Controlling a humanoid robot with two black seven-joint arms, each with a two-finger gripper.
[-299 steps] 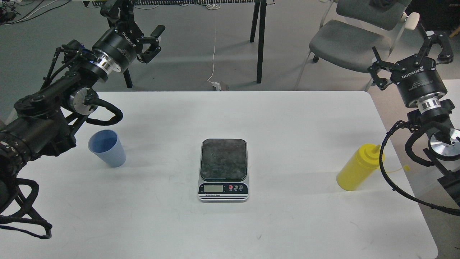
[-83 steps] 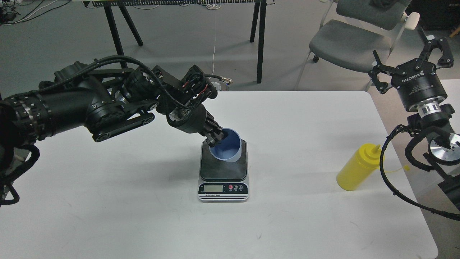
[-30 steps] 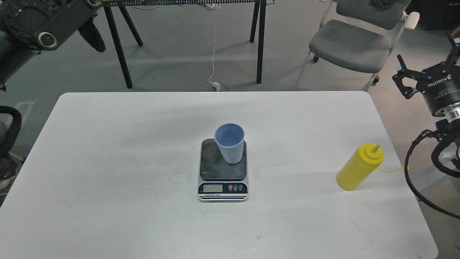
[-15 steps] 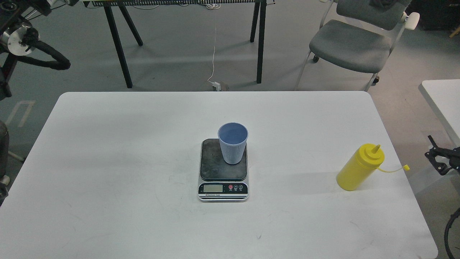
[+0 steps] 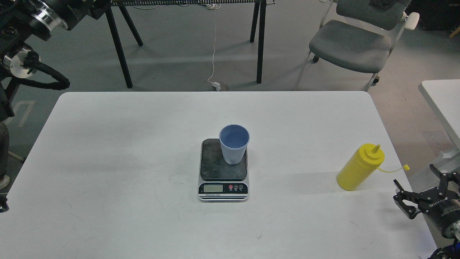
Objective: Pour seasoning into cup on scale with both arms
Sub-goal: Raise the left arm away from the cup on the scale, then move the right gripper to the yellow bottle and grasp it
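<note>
The tip cover point(image 5: 406, 167) will keep sticking out when I lift the yellow squeeze bottle, because the tether's curve point(image 5: 391, 171) holds the tip cover out to the side.
The light blue ribbed cup point(image 5: 234, 144) stands upright on the back right part of the scale point(image 5: 223, 169), whose dark platform and silver front with LCD face me at the table's middle. The yellow squeeze bottle point(image 5: 359, 172) stands upright near the table's right edge, its tethered tip cover hanging off to the right. My right gripper point(image 5: 417, 181) is open and empty, low at the front right corner, to the right of and nearer to me than the bottle and apart from it. My left arm point(image 5: 43, 18) is up at the far left; its fingers are out of view.
The white table point(image 5: 143, 216) holds only the scale and the bottle. Beyond its far edge stand black trestle legs point(image 5: 120, 50) and a grey chair point(image 5: 350, 43). A second white table's corner point(image 5: 442, 100) shows at the right.
</note>
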